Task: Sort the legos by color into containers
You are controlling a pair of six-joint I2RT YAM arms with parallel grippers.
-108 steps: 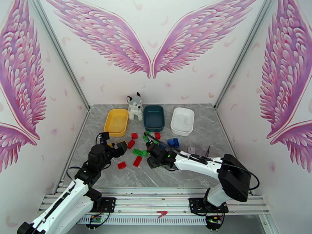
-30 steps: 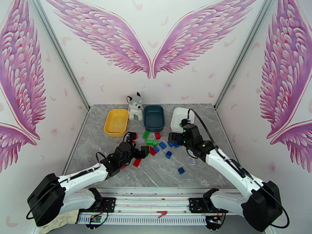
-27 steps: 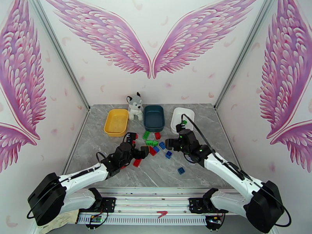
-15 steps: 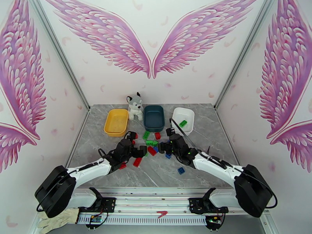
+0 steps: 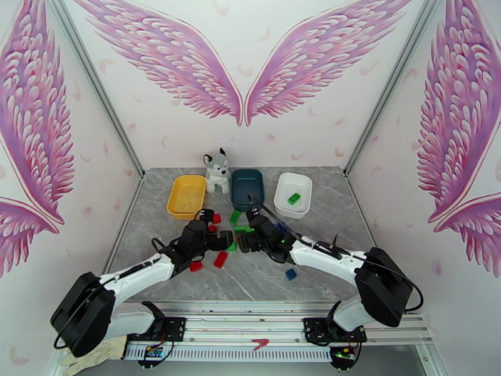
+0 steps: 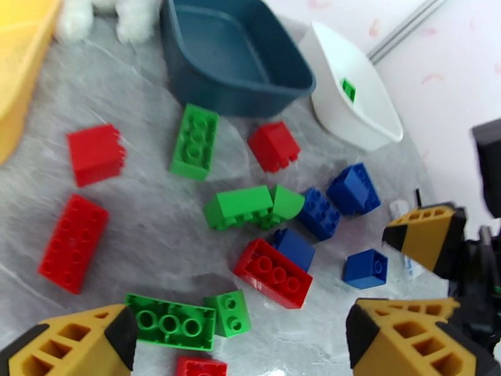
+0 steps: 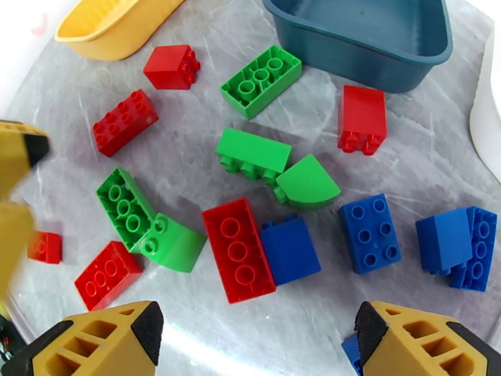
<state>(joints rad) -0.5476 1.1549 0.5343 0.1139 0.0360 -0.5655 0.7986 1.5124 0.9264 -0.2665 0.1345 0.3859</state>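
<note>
My left gripper is in my right gripper's way to the long green brick. My left gripper should move aside to the left before my right gripper takes the brick.
Red, green and blue legos lie in a loose pile [image 5: 241, 232] in front of the containers: a yellow tray [image 5: 186, 195], a teal tray [image 5: 247, 189] and a white tray [image 5: 294, 183]. One green lego [image 5: 293, 198] lies in the white tray. My left gripper [image 5: 224, 240] comes at the pile from the left and my right gripper [image 5: 243, 241] from the right, their tips close together. In the right wrist view the right gripper [image 7: 263, 343] is open above a long red brick [image 7: 238, 249] and a blue brick [image 7: 289, 249]. The left gripper [image 6: 241, 346] is open over green bricks [image 6: 169, 321].
A husky plush [image 5: 216, 170] sits between the yellow and teal trays at the back. A lone blue brick [image 5: 290, 274] lies near the right forearm. Red bricks [image 5: 196, 266] lie under the left wrist. Bare marble runs along the near edge and both sides.
My right arm swung left from the white tray to the pile, leaving a green lego in that tray, and its jaws narrowed a little. My left gripper edged toward the pile.
</note>
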